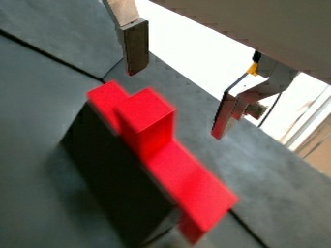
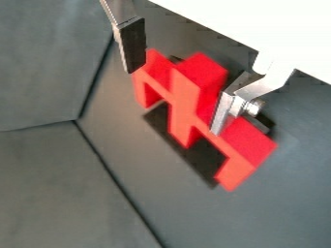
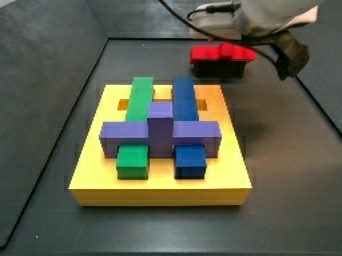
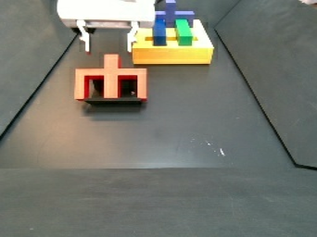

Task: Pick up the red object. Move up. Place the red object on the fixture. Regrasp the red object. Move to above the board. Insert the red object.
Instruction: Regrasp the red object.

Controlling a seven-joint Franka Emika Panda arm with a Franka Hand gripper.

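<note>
I expect the red object (image 3: 223, 53) to straddle both the green and blue blocks when I put it in, because open slots (image 3: 202, 104) are on either side of those blocks.
The red object (image 4: 111, 81) rests on the fixture (image 4: 113, 101), its raised tab pointing toward the board (image 4: 172, 54). In both wrist views the red object (image 1: 153, 150) (image 2: 192, 105) lies across the dark fixture (image 1: 106, 189). My gripper (image 4: 107, 39) hovers open just above and slightly behind it, touching nothing. In the wrist views the gripper (image 1: 181, 82) (image 2: 181, 77) has only floor and the piece's tab showing between its fingers (image 1: 135, 50) (image 2: 131, 45). A side view shows the red object (image 3: 219, 52) on the fixture (image 3: 222, 70) with the gripper (image 3: 286, 58) beside it.
The yellow board (image 3: 160, 190) carries green (image 3: 139, 100), blue (image 3: 183, 100) and purple (image 3: 160, 130) blocks, standing apart from the fixture. Dark raised walls (image 4: 37, 83) edge the floor on both sides.
</note>
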